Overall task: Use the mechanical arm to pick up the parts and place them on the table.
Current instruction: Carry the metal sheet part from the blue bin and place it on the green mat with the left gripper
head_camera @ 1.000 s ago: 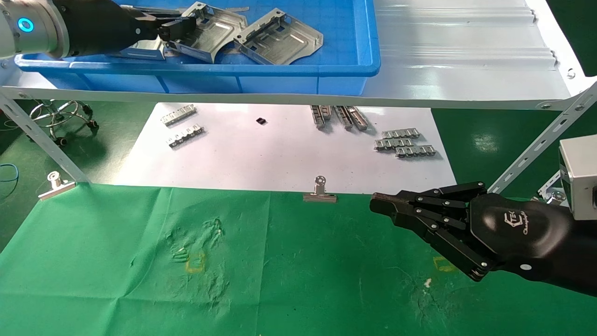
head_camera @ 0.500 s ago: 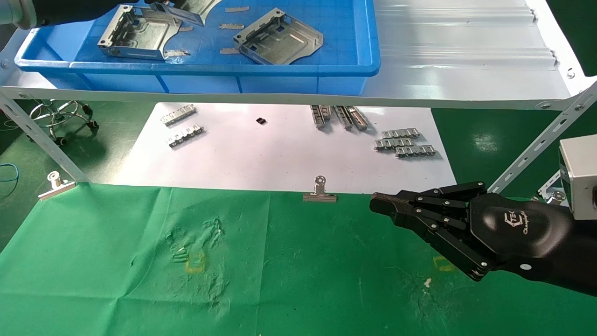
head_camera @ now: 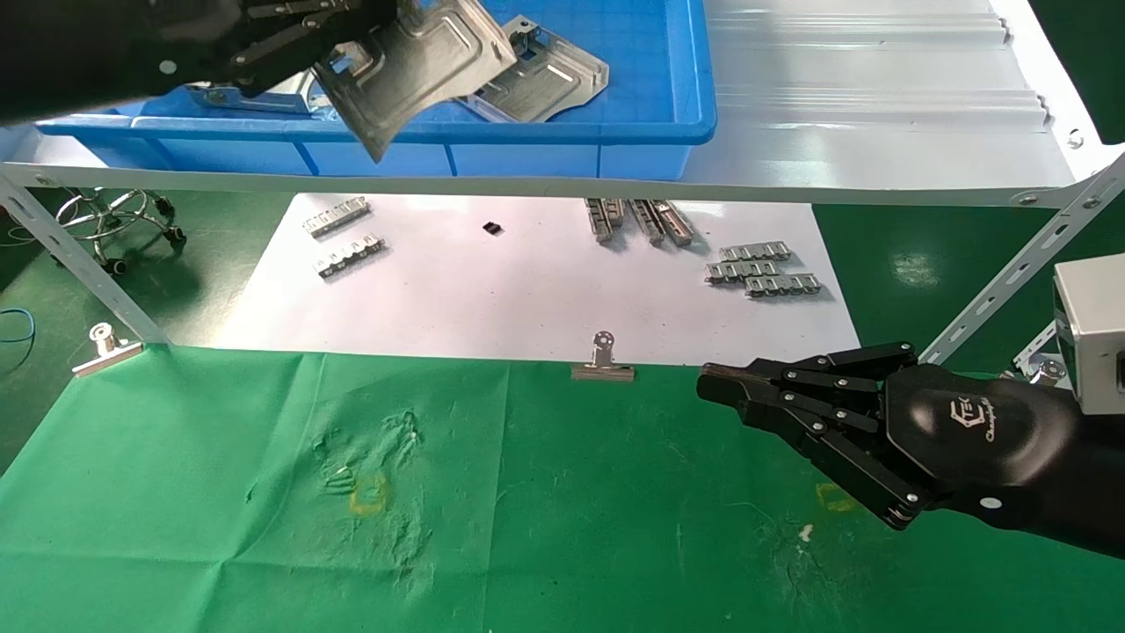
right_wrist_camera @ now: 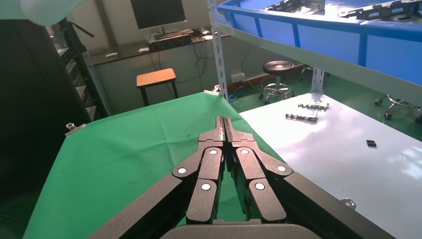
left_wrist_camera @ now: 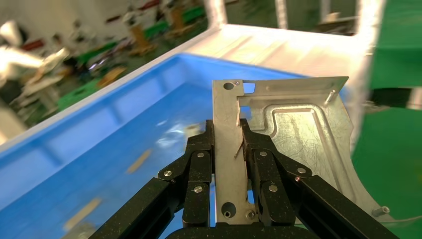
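Note:
My left gripper needs to lower the silver part now to the open green table (head_camera: 359, 506) until the part rests flat, since its fingers grip the part's edge (left_wrist_camera: 229, 154).
My left gripper (head_camera: 347, 31) is shut on a silver stamped part (head_camera: 422, 66) and holds it tilted in the air above the front rim of the blue bin (head_camera: 615, 132). In the left wrist view the part (left_wrist_camera: 293, 129) stands clamped by one flange in the gripper (left_wrist_camera: 227, 137). Two more parts lie in the bin, one (head_camera: 545, 75) at its right and one (head_camera: 255, 95) partly hidden behind my left arm. The green table (head_camera: 527, 527) lies below. My right gripper (head_camera: 716, 387) is shut and empty, parked over the table's right side; the right wrist view shows it (right_wrist_camera: 224, 124) too.
The bin rests on a pale grey shelf (head_camera: 879, 114) with slanted legs (head_camera: 79, 264). Under it a white sheet (head_camera: 527, 290) carries small toothed strips (head_camera: 760, 268). Binder clips (head_camera: 603, 360) grip the cloth's far edge. A grey box (head_camera: 1090, 325) stands at the right.
My left gripper lifted the part it already held up from the bin, then brought it back toward me over the bin's front rim. The right arm has not moved.

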{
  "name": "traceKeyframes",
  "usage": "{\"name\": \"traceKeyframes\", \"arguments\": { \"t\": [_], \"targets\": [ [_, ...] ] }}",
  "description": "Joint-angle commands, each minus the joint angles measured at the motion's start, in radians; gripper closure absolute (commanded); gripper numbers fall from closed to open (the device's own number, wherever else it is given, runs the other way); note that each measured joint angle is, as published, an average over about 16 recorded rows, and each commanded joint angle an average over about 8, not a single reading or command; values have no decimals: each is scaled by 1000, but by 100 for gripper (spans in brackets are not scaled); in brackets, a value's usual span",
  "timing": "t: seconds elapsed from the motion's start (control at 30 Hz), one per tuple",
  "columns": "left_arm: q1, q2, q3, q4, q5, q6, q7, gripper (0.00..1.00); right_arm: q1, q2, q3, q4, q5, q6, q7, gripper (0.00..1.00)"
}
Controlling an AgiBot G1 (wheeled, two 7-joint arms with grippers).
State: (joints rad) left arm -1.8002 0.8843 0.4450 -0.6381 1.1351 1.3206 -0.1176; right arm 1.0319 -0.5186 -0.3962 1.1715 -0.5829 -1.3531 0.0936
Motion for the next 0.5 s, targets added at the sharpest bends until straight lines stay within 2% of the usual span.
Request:
{"name": "traceKeyframes", "arguments": {
  "t": [0.03,0.27,0.5],
  "targets": [
    [24,-20,-19,-12,-45,58,33,100,0,0,0,0,0,0,0,100],
    [57,-66,-4,4,-82,245,193,100,0,0,0,0,0,0,0,100],
    [122,-126,93,-35,-85,272,395,100,0,0,0,0,0,0,0,100]
  ]
}}
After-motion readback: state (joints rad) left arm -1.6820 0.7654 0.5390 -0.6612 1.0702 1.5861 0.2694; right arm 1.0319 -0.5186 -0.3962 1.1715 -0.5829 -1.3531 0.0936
